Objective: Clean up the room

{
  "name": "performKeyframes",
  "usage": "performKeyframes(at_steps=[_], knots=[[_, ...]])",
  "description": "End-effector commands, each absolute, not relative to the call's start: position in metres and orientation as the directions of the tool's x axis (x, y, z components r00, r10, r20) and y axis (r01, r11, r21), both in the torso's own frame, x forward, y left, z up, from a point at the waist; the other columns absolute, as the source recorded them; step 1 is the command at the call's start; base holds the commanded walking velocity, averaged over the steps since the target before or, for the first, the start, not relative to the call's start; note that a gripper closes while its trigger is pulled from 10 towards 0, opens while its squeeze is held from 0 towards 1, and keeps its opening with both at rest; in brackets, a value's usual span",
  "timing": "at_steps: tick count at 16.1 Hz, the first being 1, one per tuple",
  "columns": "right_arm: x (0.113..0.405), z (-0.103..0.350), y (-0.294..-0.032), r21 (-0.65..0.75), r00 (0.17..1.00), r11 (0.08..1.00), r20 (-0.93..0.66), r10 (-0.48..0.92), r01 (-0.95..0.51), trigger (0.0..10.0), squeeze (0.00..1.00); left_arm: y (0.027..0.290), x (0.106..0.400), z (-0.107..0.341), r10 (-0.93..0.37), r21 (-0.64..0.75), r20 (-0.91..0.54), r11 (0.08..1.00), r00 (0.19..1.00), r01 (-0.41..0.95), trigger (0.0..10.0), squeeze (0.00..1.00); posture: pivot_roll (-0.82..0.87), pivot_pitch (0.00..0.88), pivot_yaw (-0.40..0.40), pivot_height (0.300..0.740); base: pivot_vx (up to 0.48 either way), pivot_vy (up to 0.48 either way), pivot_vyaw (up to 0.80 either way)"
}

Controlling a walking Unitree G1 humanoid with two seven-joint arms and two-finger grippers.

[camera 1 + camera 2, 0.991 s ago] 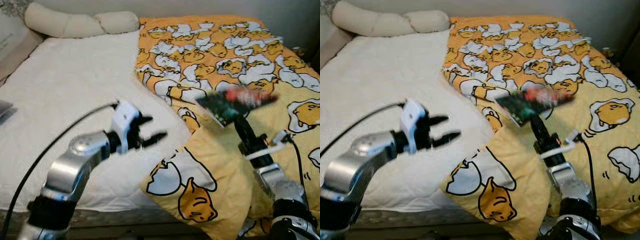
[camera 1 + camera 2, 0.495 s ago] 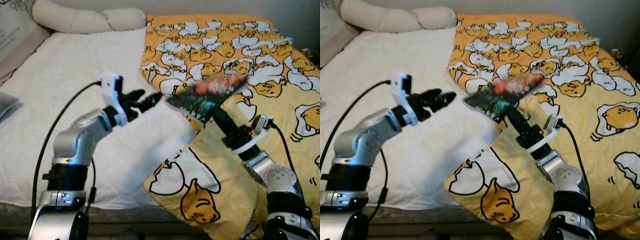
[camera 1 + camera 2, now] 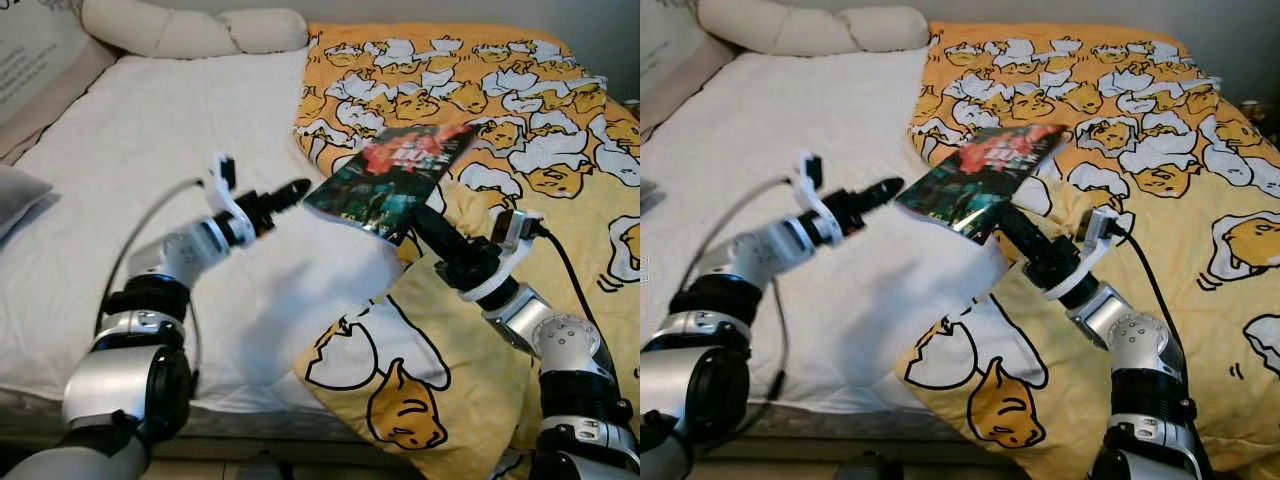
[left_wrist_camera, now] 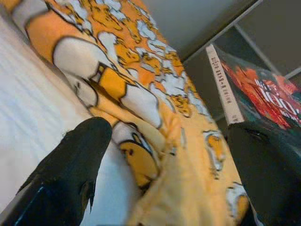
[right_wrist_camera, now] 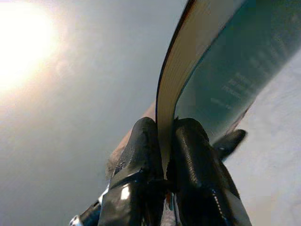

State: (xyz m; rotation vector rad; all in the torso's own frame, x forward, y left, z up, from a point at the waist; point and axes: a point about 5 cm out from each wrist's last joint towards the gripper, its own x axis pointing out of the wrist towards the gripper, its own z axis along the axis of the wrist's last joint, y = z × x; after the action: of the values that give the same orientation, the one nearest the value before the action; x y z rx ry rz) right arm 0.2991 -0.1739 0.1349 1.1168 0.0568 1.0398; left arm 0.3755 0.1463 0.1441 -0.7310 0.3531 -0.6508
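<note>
The book's white spine [image 4: 225,85] is turned toward my left gripper, so I expect the thin book [image 3: 392,180] to stay closed and straight when I carry it by that spine.
A dark teal book [image 3: 392,172] with a red-printed cover hangs tilted above the bed, where the white sheet meets the yellow blanket. My right gripper [image 3: 428,226] is shut on its near edge; the right wrist view has both fingers clamped on the book [image 5: 221,70] at the pages. My left gripper [image 3: 283,194] reaches from the left, its tips just short of the book's left corner. It is open: the left wrist view has its two fingers [image 4: 70,169] wide apart, with the book's spine [image 4: 263,94] beyond one of them.
The bed has a white quilted sheet [image 3: 150,130] on the left and a yellow-orange cartoon-egg blanket [image 3: 480,80] on the right, one corner folded over the front edge [image 3: 400,400]. A long cream pillow [image 3: 190,30] lies at the head, a grey cushion [image 3: 15,195] at far left.
My right gripper has carried the book leftward and higher over the sheet's edge. My left arm has stretched forward, bringing its gripper up to the book's left corner. The camera shifted too.
</note>
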Motion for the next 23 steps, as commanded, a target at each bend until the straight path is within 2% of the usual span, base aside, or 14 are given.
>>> performKeyframes(at_steps=[1,3,4,6,8,11,13,14,15,16,19,23], knots=[[0.297,0.145,-0.173,0.716,0.506,0.003,0.49,0.71,-0.698,0.0,0.0,0.143,0.379,0.153,-0.672,-0.723,-0.041,0.531,0.74,0.442,10.0,0.0,0.04,0.0,0.049,0.74,0.0,0.0,0.0],[0.295,0.144,-0.171,0.715,0.489,-0.008,0.486,0.725,-0.699,0.0,0.0,0.14,0.38,0.151,-0.673,-0.774,-0.015,0.476,0.739,0.418,10.0,0.0,0.04,0.0,0.052,0.74,0.0,0.0,0.0],[0.293,0.144,-0.17,0.717,0.483,-0.011,0.48,0.732,-0.697,0.0,0.0,0.14,0.381,0.158,-0.673,-0.832,0.059,0.375,0.738,0.408,10.0,0.0,0.04,0.0,0.054,0.74,0.0,0.0,0.0],[0.292,0.144,-0.169,0.718,0.478,-0.015,0.48,0.736,-0.696,0.0,0.0,0.138,0.38,0.163,-0.696,-0.865,0.123,0.274,0.707,0.42,10.0,0.0,0.04,0.0,0.054,0.74,0.0,0.0,0.0],[0.293,0.144,-0.165,0.716,0.468,-0.028,0.484,0.739,-0.697,0.0,0.0,0.129,0.373,0.156,-0.766,-0.863,0.098,0.253,0.635,0.438,10.0,0.0,0.05,0.0,0.052,0.74,0.0,0.0,0.0],[0.293,0.144,-0.163,0.717,0.46,-0.036,0.484,0.745,-0.696,0.0,0.0,0.125,0.37,0.151,-0.795,-0.866,0.084,0.241,0.601,0.439,10.0,0.0,0.05,0.0,0.052,0.74,0.0,0.0,0.0],[0.293,0.143,-0.162,0.719,0.458,-0.038,0.481,0.748,-0.694,0.0,0.0,0.12,0.366,0.145,-0.827,-0.853,0.033,0.269,0.562,0.446,10.0,0.0,0.05,0.0,0.052,0.74,0.0,0.0,0.0],[0.293,0.143,-0.161,0.72,0.458,-0.036,0.478,0.749,-0.693,0.0,0.0,0.121,0.366,0.144,-0.826,-0.854,0.035,0.268,0.563,0.446,9.4,0.0,0.05,0.0,0.053,0.74,0.0,0.0,0.0],[0.293,0.143,-0.161,0.721,0.459,-0.033,0.475,0.751,-0.692,0.0,0.0,0.123,0.367,0.146,-0.819,-0.858,0.065,0.246,0.57,0.451,1.1,0.0,0.05,0.0,0.053,0.74,0.0,0.0,0.0],[0.293,0.142,-0.162,0.723,0.461,-0.029,0.47,0.753,-0.69,0.0,0.0,0.124,0.368,0.151,-0.818,-0.855,0.104,0.217,0.566,0.471,0.0,0.0,0.05,0.0,0.051,0.74,0.0,0.0,0.0],[0.292,0.14,-0.162,0.726,0.461,-0.025,0.463,0.757,-0.687,0.0,0.0,0.122,0.364,0.156,-0.848,-0.845,0.165,0.141,0.504,0.515,0.0,0.0,0.05,0.0,0.051,0.74,0.0,0.0,0.0],[0.293,0.14,-0.161,0.725,0.459,-0.02,0.457,0.762,-0.688,0.0,0.0,0.122,0.361,0.153,-0.865,-0.834,0.165,0.134,0.473,0.536,0.0,0.0,0.05,0.0,0.053,0.74,0.0,0.0,0.0]])
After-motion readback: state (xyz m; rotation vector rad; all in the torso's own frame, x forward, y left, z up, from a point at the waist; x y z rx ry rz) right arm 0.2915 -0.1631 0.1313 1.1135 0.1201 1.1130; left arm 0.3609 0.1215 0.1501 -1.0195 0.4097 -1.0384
